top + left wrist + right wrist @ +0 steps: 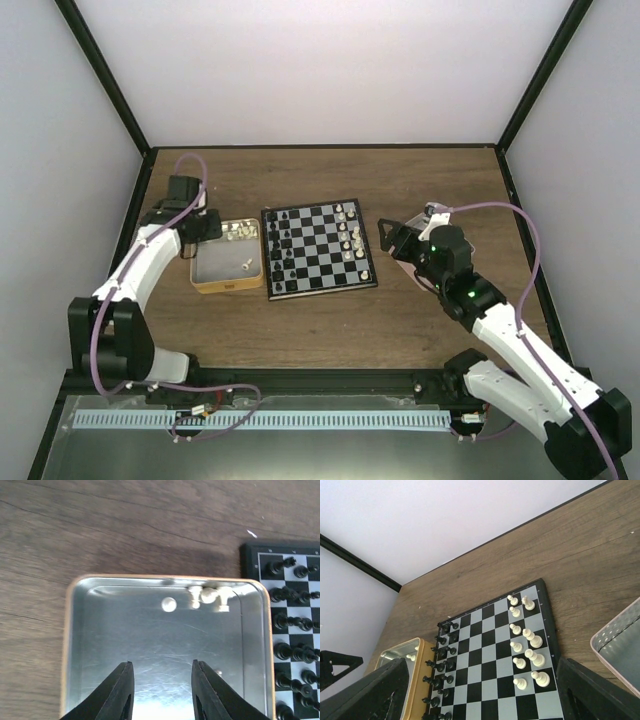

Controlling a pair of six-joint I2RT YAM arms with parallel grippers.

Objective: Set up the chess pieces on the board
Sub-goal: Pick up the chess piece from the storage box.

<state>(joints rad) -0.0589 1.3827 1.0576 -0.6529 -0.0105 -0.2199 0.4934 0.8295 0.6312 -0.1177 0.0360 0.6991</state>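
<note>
The round white piece (169, 604) stands clear of the three white pieces (210, 596), in line with the finger gap, so the left gripper should keep lowering until its fingers straddle that piece.
The board (318, 248) lies mid-table, with black pieces (281, 245) along its left columns and white pieces (350, 235) along its right. In the right wrist view the board (495, 650) shows black pieces (440, 655) and white pieces (527, 645) standing in two columns each. My left gripper (207, 228) hangs open and empty over the tan tray (205, 283). In the left wrist view the gripper (162, 666) is above the tray's floor, a little short of three white pieces (207, 596) at the far wall and a round one (169, 604). My right gripper (388, 238) is open and empty beside the board's right edge, and its jaws (484, 661) stand wide apart.
The tan tray's metal floor (120, 630) is otherwise bare, and one more white piece (246, 264) shows in it from above. A pink tray's corner (620, 640) sits right of the board, under my right arm. Dark frame posts and white walls ring the wooden table (330, 320).
</note>
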